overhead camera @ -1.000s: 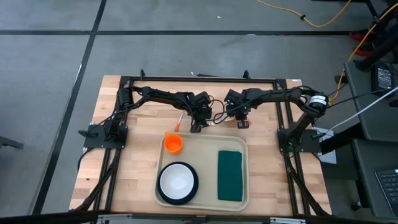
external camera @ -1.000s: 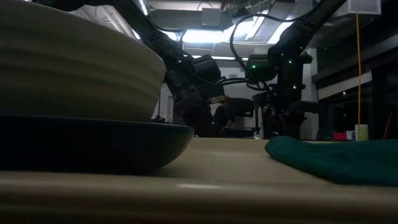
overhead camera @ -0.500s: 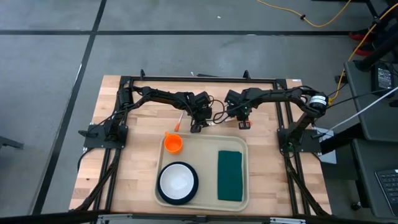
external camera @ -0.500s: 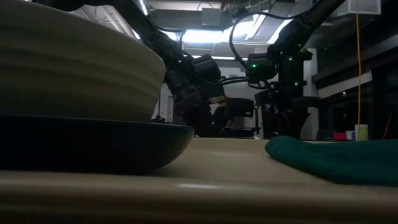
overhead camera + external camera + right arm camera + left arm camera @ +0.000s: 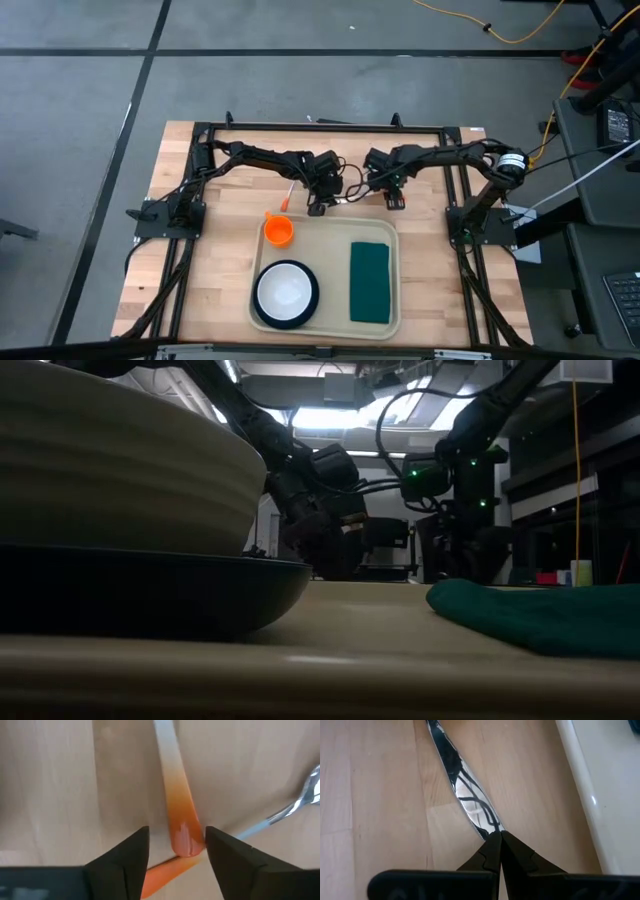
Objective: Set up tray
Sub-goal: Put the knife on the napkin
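Note:
The spoon's orange handle (image 5: 165, 876) crosses under the knife handle's end (image 5: 187, 841). Next, my right gripper will nudge the handles there, which will stay crossed, and open again beside the knife before taking it.
The cream tray (image 5: 330, 228) lies at the table's near middle. It carries a white bowl on a dark plate (image 5: 285, 293) and a folded green napkin (image 5: 370, 282); an orange cup (image 5: 278, 231) stands at its far left corner. My left gripper (image 5: 497, 836) is shut on a shiny serrated knife blade (image 5: 465, 790) just beyond the tray's far rim (image 5: 580, 795). My right gripper (image 5: 177, 845) points down, open, over the wood past the tray's far right corner. Its fingers stand on either side of an orange-and-white handle (image 5: 181, 815) that lies on the table. My left gripper has its shut fingertips on the blade's serrated end (image 5: 482, 827), slanting down at it. The blade runs straight on from the fingers and lies flat on the wood. The fingertips hide whether the blade is pinched between them or only pressed on.
A second orange piece (image 5: 165, 867) lies crosswise under the handle's end, and a silver utensil (image 5: 295, 802) lies beside it. Another orange-and-white utensil (image 5: 287, 195) lies left of my left gripper (image 5: 318, 207). Black frame rails (image 5: 320, 127) run round the table.

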You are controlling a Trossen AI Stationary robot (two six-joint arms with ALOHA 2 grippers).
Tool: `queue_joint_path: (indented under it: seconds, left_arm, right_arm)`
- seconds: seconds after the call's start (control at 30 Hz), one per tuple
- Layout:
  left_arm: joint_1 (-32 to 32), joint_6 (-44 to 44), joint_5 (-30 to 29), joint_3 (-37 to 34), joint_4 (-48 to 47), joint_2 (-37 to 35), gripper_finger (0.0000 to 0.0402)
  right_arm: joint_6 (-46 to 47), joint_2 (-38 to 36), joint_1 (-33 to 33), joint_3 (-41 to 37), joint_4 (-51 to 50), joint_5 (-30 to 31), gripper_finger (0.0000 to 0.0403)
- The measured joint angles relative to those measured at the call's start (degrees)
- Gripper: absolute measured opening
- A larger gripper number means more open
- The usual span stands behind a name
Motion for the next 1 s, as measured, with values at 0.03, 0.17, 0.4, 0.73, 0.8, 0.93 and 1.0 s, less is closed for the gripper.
queue_joint_path:
  seconds: [0.03, 0.17, 0.4, 0.73, 0.8, 0.93, 1.0]
  left_arm:
    - [0.03, -0.31, -0.05, -0.02, 0.25, 0.02, 0.0002]
    - [0.43, -0.96, 0.52, -0.07, 0.51, 0.11, 0.0002]
    - [0.28, -1.35, 1.01, -0.07, 0.58, 0.13, 0.0002]
    - [0.31, -1.95, 1.24, -0.07, 0.66, 0.16, 0.0002]
    - [0.31, -1.95, 1.35, -0.07, 0.69, 0.16, 0.0002]
    - [0.31, -1.93, 1.39, -0.08, 0.69, 0.16, 0.0002]
    - [0.31, -1.93, 1.38, -0.09, 0.71, 0.16, 0.0002]
  right_arm:
    - [-0.01, 0.0, 0.0, -0.33, -0.01, 0.0, 0.0202]
    - [-0.05, -0.25, 0.0, -1.33, 0.5, -0.02, 0.0206]
    - [-1.17, -0.31, 0.04, -1.86, 1.7, -0.24, 0.0168]
    - [-2.02, -0.19, 0.11, -1.93, 1.3, -0.49, 0.0083]
    - [-1.97, -0.17, 0.11, -1.93, 1.28, -0.43, 0.0083]
    - [-1.62, -0.15, 0.11, -1.93, 1.26, -0.32, 0.0085]
    - [-1.51, -0.13, 0.11, -1.91, 1.12, -0.26, 0.0084]
